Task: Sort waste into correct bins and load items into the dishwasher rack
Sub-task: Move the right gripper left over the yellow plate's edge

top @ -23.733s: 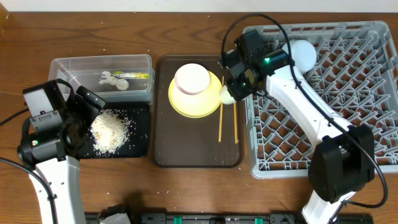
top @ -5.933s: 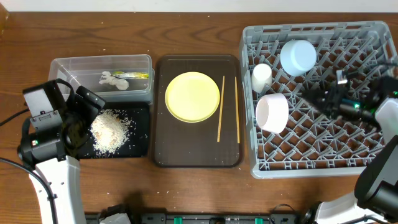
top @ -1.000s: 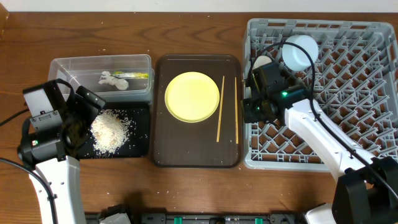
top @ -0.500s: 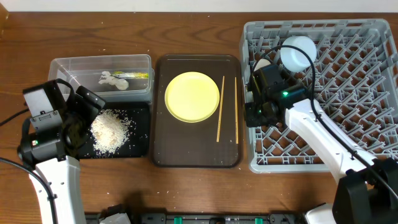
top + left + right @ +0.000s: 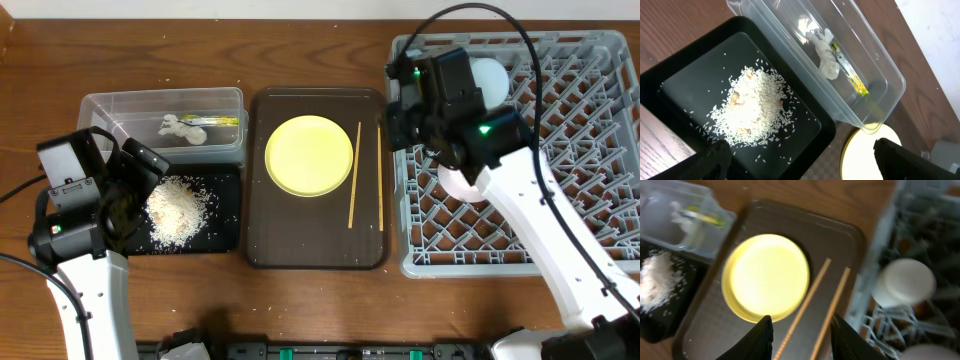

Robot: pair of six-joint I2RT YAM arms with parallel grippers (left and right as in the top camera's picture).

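I should keep moving my right gripper toward the plate's rim until its open fingers are on both sides of the rim, because the yellow plate is empty and its rim is clear of the chopsticks.
My right gripper is open and empty above the dishwasher rack's left rim, beside the chopsticks. The yellow plate lies bare on the brown tray. The pale blue bowl and white bowl sit in the rack, partly hidden by the arm. The white cup shows blurred in the rack. My left gripper is open and empty over the black tray, which holds the rice crumbs.
The clear tub behind the black tray holds the paper scrap and the yellow-green wrapper. The dark brown serving tray lies between the bins and the rack. The rack's right side has bare pegs.
My right arm has lifted and moved toward the back, partly uncovering the white bowl. The rack has shifted slightly. The left arm has not moved.
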